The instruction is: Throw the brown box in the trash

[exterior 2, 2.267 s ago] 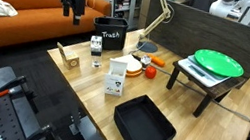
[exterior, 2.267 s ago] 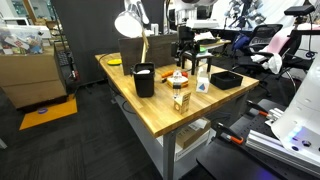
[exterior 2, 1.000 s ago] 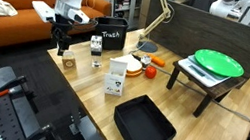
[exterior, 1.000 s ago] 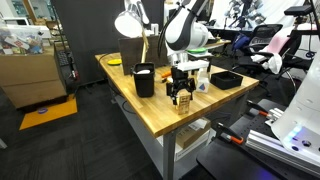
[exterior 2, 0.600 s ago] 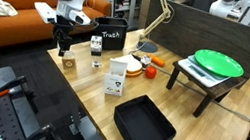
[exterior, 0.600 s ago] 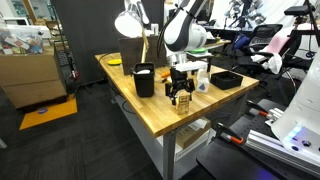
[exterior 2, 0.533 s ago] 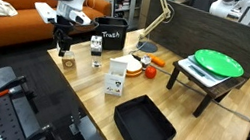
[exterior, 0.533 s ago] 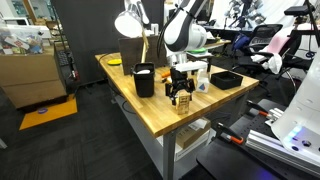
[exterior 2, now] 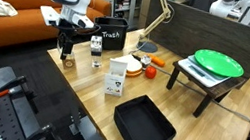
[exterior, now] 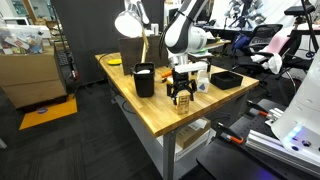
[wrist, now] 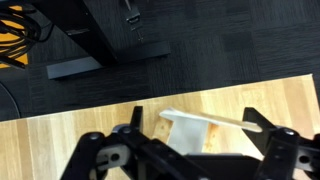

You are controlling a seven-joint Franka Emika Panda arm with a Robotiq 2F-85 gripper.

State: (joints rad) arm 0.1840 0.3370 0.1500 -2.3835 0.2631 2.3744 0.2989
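The brown box's open top (wrist: pixel 190 131) is between my open fingers. My gripper should keep going toward the box (exterior 2: pixel 68 63) and then close until my fingers hold it.
The brown box (exterior: pixel 181 101) stands upright near the table's front edge; it also shows in the other exterior view (exterior 2: pixel 67 64). In the wrist view its open top with a pale flap (wrist: pixel 195 128) lies between my fingers. My gripper (exterior: pixel 181 92) (exterior 2: pixel 65 52) (wrist: pixel 197 122) is open and sits low over the box, one finger on each side. The flap reaches the right finger (wrist: pixel 262 121), and a gap shows at the left one. The trash (exterior: pixel 144 79), a black bin labelled "Trash" (exterior 2: pixel 109 35), stands a short way behind the box.
A white carton (exterior 2: pixel 116 77), a red-topped container (exterior 2: pixel 133 69) and a shallow black tray (exterior 2: pixel 144 125) sit on the wooden table (exterior 2: pixel 196 132). A green plate on a stand (exterior 2: pixel 217 63) and a desk lamp (exterior: pixel 130 22) stand further back. The table edge is close to the box.
The arm came down from above to the brown box. Over the last second the gripper sank slightly lower around it. The box has not moved.
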